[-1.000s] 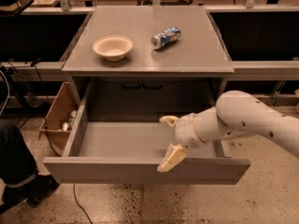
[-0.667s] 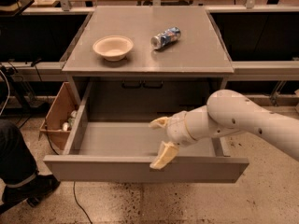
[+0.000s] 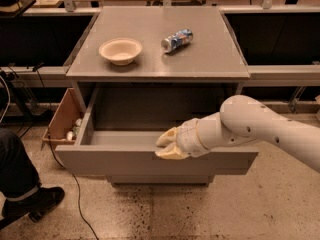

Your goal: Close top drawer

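Note:
I need to lift clear, because my gripper is over the top edge of the pulled-out drawer [image 3: 150, 148]. I should then come down before its flat front [image 3: 167, 165] and push the drawer in.
The top drawer [image 3: 115, 161] is a wide grey metal drawer with a plain flat front. It stands pulled far out of the grey cabinet [image 3: 210, 59], and the inside that shows is empty. My gripper [image 3: 159, 148] reaches in from the right on a white arm. It sits at the top edge of the drawer front, just right of its middle. Its cream fingers [image 3: 167, 135] point left and stand a little apart, holding that edge. The arm hides part of the drawer's right side.
A cream bowl [image 3: 120, 50] and a crushed can [image 3: 176, 39] lie on the cabinet top. An open cardboard box [image 3: 61, 118] stands on the floor left of the drawer. A person's leg and black shoe [image 3: 30, 201] are at the lower left. A cable runs over the floor.
My gripper has moved a little left and back, staying at the drawer front's top edge. Its fingers look closer together. The drawer looks less far out.

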Motion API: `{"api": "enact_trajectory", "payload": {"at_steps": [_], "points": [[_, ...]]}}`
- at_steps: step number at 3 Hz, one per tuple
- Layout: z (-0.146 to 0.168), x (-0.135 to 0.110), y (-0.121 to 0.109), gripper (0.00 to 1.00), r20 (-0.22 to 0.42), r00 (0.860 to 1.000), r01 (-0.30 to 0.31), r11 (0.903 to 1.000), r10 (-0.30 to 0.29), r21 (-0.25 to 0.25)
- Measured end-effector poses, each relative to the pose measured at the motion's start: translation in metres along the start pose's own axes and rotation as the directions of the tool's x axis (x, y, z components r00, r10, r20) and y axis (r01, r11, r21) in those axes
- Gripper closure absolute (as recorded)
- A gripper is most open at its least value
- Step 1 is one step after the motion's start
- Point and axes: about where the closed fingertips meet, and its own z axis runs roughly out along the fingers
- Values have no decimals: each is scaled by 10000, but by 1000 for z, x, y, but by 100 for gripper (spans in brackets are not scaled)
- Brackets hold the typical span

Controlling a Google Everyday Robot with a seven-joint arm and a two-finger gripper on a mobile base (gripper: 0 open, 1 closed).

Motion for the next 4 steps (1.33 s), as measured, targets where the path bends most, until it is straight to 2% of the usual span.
{"api": "enact_trajectory", "payload": {"at_steps": [1,3,4], "points": [[12,-14,-11,82,208,9994,284,9996,-286,91],[38,-52,-46,36,651,9917,1084,9932,-1110,426],[57,-75,-67,13,934,9819,1587,9850,-1647,681]]}}
